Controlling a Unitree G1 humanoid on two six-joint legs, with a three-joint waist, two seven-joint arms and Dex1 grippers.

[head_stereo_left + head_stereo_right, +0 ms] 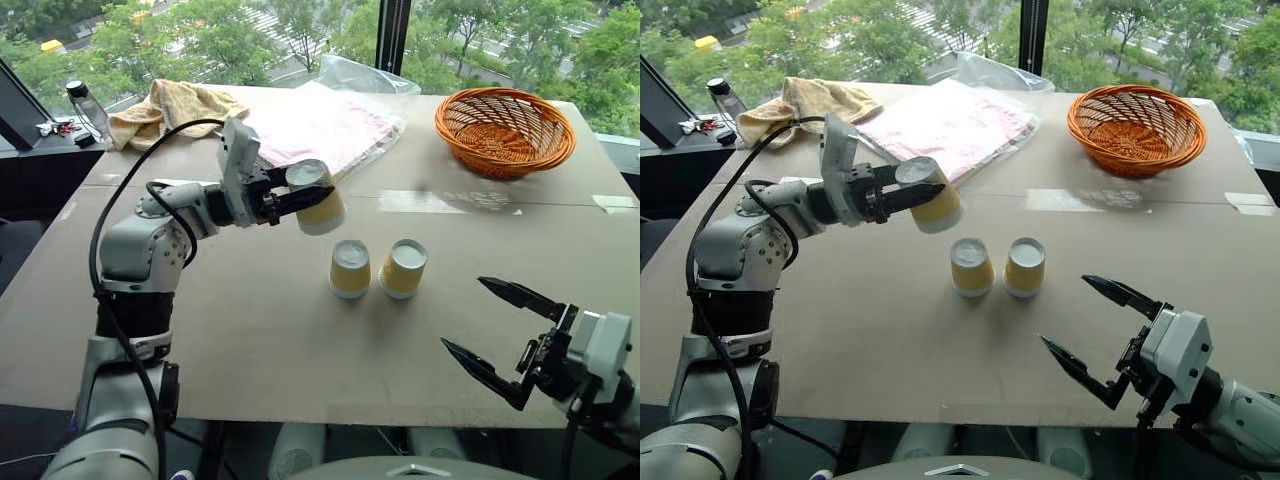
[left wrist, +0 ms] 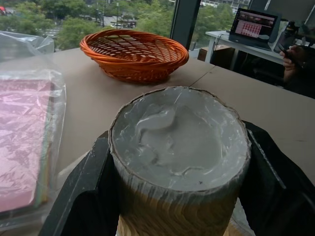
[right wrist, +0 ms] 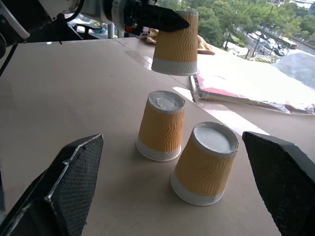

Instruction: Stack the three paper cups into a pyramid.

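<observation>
The gap between the standing cups is narrower than the held cup's rim (image 1: 322,226). My left gripper should keep carrying that cup until its rim rests on both tops.
Two pale yellow paper cups (image 1: 350,268) (image 1: 403,268) stand upside down side by side on the brown table (image 1: 250,340), a small gap between them. A third cup (image 1: 318,198), also upside down, hangs in the air above and left of them, with my left gripper (image 1: 305,192) shut on its sides; in the left wrist view its white base (image 2: 179,132) sits between the black fingers (image 2: 83,191). My right gripper (image 1: 493,335) stands open near the table's front right edge, nothing between its fingers. The right wrist view looks at both standing cups (image 3: 161,125) (image 3: 204,162) and the held cup (image 3: 175,43).
An orange wicker basket (image 1: 505,130) stands at the far right. A plastic-wrapped pink pack (image 1: 320,125) and a yellow cloth (image 1: 170,108) lie at the back left, with a bottle (image 1: 85,105) beyond. A laptop (image 2: 256,22) sits on a far desk.
</observation>
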